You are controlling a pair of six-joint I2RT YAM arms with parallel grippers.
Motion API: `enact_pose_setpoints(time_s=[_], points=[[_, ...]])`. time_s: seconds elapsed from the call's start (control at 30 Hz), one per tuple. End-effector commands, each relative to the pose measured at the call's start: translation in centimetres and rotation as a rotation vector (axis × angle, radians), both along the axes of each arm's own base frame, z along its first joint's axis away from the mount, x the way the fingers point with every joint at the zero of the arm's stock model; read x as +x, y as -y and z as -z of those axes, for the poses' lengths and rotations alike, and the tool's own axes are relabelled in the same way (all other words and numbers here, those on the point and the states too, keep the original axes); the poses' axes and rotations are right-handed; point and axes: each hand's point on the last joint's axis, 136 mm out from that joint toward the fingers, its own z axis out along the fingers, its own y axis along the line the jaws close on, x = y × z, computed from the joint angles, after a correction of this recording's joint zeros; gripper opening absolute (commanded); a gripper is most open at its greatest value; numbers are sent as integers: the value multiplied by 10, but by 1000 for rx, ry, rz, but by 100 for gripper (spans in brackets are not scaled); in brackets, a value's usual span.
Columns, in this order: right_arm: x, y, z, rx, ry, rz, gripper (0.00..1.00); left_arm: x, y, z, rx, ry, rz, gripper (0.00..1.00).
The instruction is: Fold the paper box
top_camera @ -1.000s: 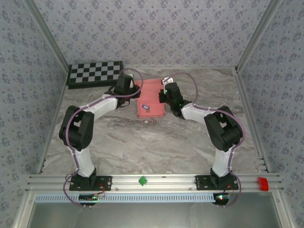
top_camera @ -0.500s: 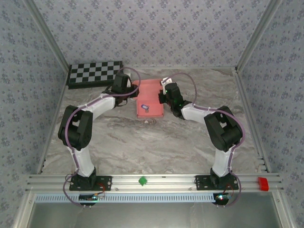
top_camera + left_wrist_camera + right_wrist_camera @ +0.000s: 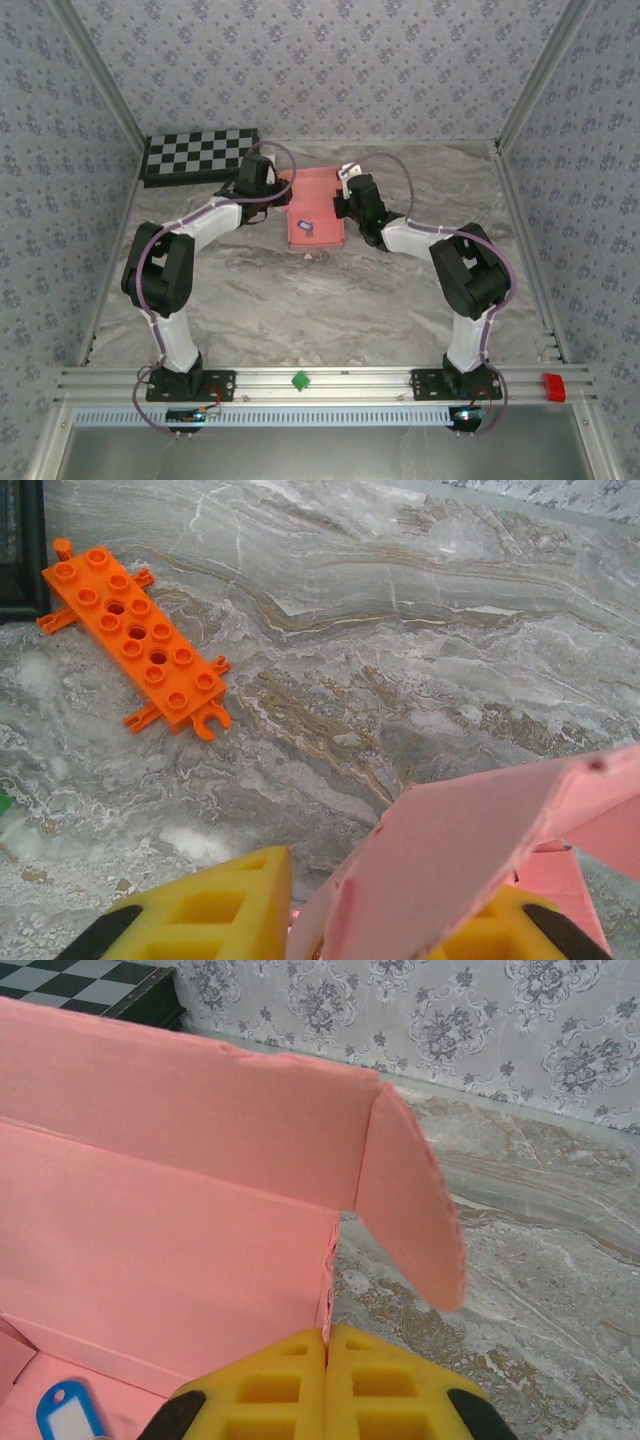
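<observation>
Next, I free the box's lifted flap (image 3: pixel 455 830), slanting between my left gripper's open fingers, and pinch the box's side edge before folding.
The paper box (image 3: pixel 318 208) is pink thin card, partly raised, lying at the back middle of the table. In the right wrist view its back wall (image 3: pixel 170 1190) stands upright with a rounded side flap (image 3: pixel 405 1200) swung outward. My right gripper (image 3: pixel 327 1335) is shut on the edge of the box's right wall, at its right side (image 3: pixel 343 200). My left gripper (image 3: pixel 278 192) is at the box's left edge. Its yellow fingers (image 3: pixel 215 910) stand apart, and a lifted pink flap (image 3: pixel 470 850) slants between them, resting toward the right finger.
A small blue key tag (image 3: pixel 305 229) lies inside the box (image 3: pixel 65 1412). An orange brick (image 3: pixel 135 640) lies on the marble to the left of the box. The checkerboard (image 3: pixel 200 153) sits at the back left. The enclosure walls stand close behind.
The left gripper has shifted slightly left and farther back along the box's left edge. The right gripper has stayed in place. The box has barely moved.
</observation>
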Motion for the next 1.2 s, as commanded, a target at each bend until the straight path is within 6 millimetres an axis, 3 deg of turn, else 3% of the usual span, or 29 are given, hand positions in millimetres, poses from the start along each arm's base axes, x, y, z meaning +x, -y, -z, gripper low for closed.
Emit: enact_pose_setpoints(time_s=[0.0, 0.47, 0.87, 1.0, 1.17], points=[[-4, 0, -4, -15, 0, -2, 6, -2, -4, -18, 0, 35, 7, 29], [-4, 0, -3, -23, -4, -3, 6, -2, -8, -20, 5, 41, -3, 38], [-4, -1, -3, -29, -4, -6, 6, -1, -10, -25, 2, 53, -4, 38], [-3, -1, -3, -28, -4, -6, 6, 0, -7, -26, -8, 56, 10, 31], [-4, -1, -3, -26, -6, -5, 6, -2, -5, -25, -19, 54, 18, 10]])
